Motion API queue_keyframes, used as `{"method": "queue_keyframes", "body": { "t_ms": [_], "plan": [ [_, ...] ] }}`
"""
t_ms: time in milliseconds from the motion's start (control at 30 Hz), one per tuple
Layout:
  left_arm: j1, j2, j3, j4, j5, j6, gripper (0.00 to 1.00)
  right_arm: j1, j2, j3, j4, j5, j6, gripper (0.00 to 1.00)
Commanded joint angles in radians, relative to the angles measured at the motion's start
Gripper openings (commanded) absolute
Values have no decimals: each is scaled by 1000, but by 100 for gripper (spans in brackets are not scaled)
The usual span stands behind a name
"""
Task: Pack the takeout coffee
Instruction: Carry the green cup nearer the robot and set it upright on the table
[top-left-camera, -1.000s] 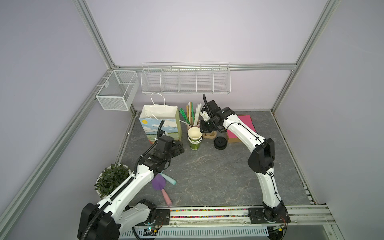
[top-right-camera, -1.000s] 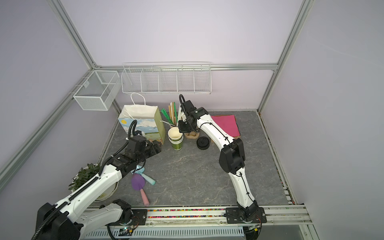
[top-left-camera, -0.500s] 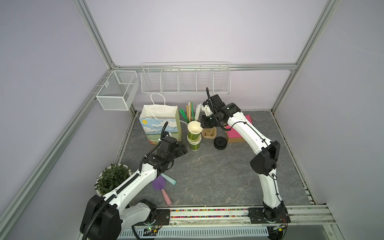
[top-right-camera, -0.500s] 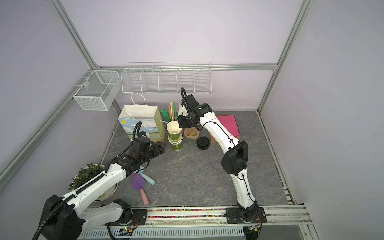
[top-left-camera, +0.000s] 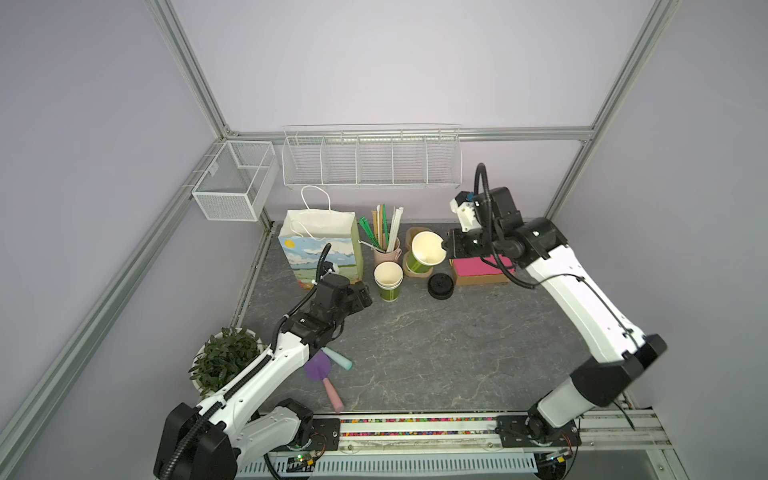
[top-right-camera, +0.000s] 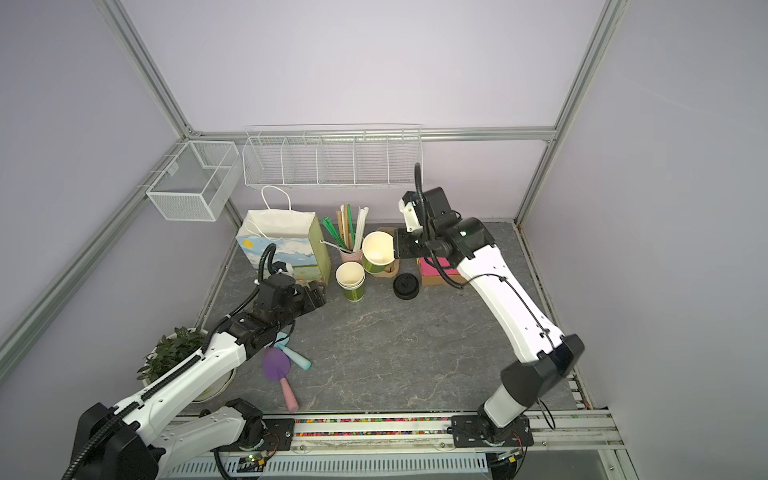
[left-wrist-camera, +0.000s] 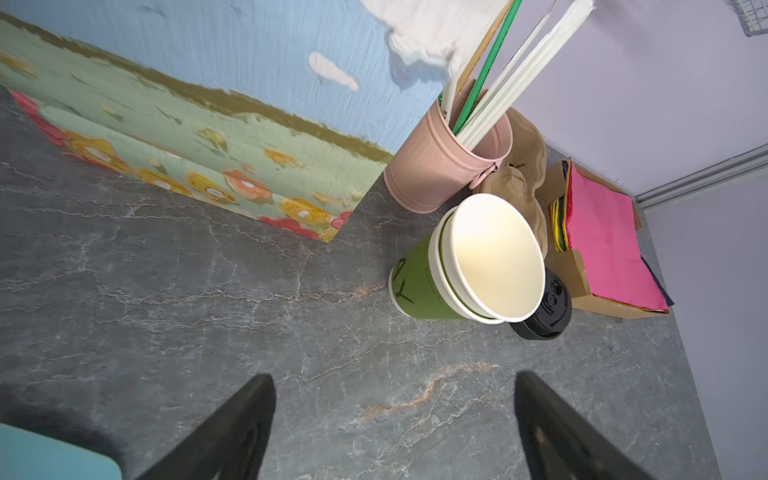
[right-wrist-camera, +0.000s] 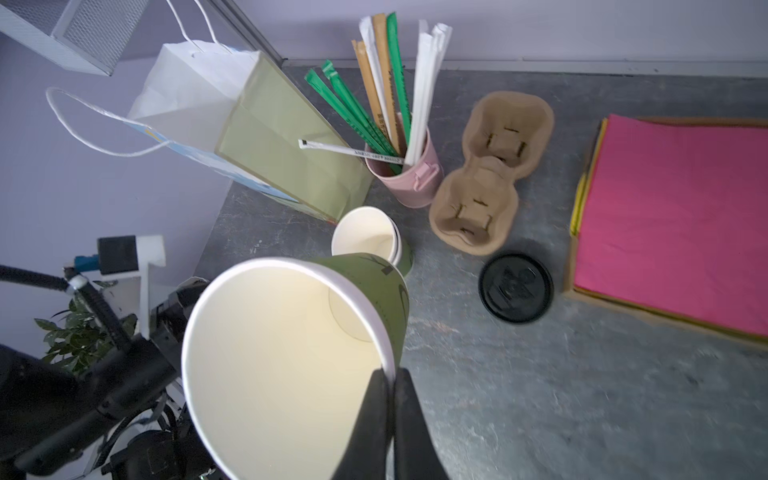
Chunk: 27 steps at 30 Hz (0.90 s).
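Observation:
My right gripper should carry on lowering the held green cup (top-left-camera: 426, 250) onto the table in front of the black lid (top-left-camera: 457, 340) until it stands. The cup hangs with its opening up, and the table there is clear.
The takeout coffee is not yet packed. My right gripper (right-wrist-camera: 390, 378) is shut on the rim of a lidless green paper cup (right-wrist-camera: 282, 353) with a cream inside. In both top views it holds this cup (top-left-camera: 426, 249) tilted in the air over the brown cup carrier (right-wrist-camera: 490, 174). A short stack of lidless green cups (top-left-camera: 388, 280) stands on the table beside the painted paper bag (top-left-camera: 320, 245). A loose black lid (top-left-camera: 440, 286) lies right of the stack. My left gripper (left-wrist-camera: 392, 378) hovers open and empty just left of the stack (left-wrist-camera: 490, 257).
A pink tin of wrapped straws (top-left-camera: 386, 253) stands behind the stack. A box of pink napkins (top-left-camera: 478, 268) lies at the back right. A potted plant (top-left-camera: 222, 361) and a purple scoop (top-left-camera: 318, 368) sit near the left arm. Wire baskets (top-left-camera: 370, 162) hang on the back wall.
My right gripper has lifted one cup off the stack and carried it up and to the right. The left gripper has barely moved, only opened a little wider.

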Motion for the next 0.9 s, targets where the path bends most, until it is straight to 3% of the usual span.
{"method": "queue_keyframes", "body": {
  "t_ms": [0,300,467,700,733,867],
  "plan": [
    [-5,-12,34,-34,-34,18,92,-5,-93,-237,84,71,21,7],
    [-4,-11,47,-21,-8,5,92,-65,-283,-648,118,115,61,7],
    [-4,0,39,0,-3,-6,92,-65,-288,-760,166,77,92,7],
    [-4,35,37,9,16,-11,92,-66,-241,-786,175,72,98,7],
    [-5,35,37,9,15,-11,92,-65,-241,-784,173,76,97,9],
    [-4,30,36,11,15,-11,92,-66,-251,-763,152,86,91,33]
  ]
}}
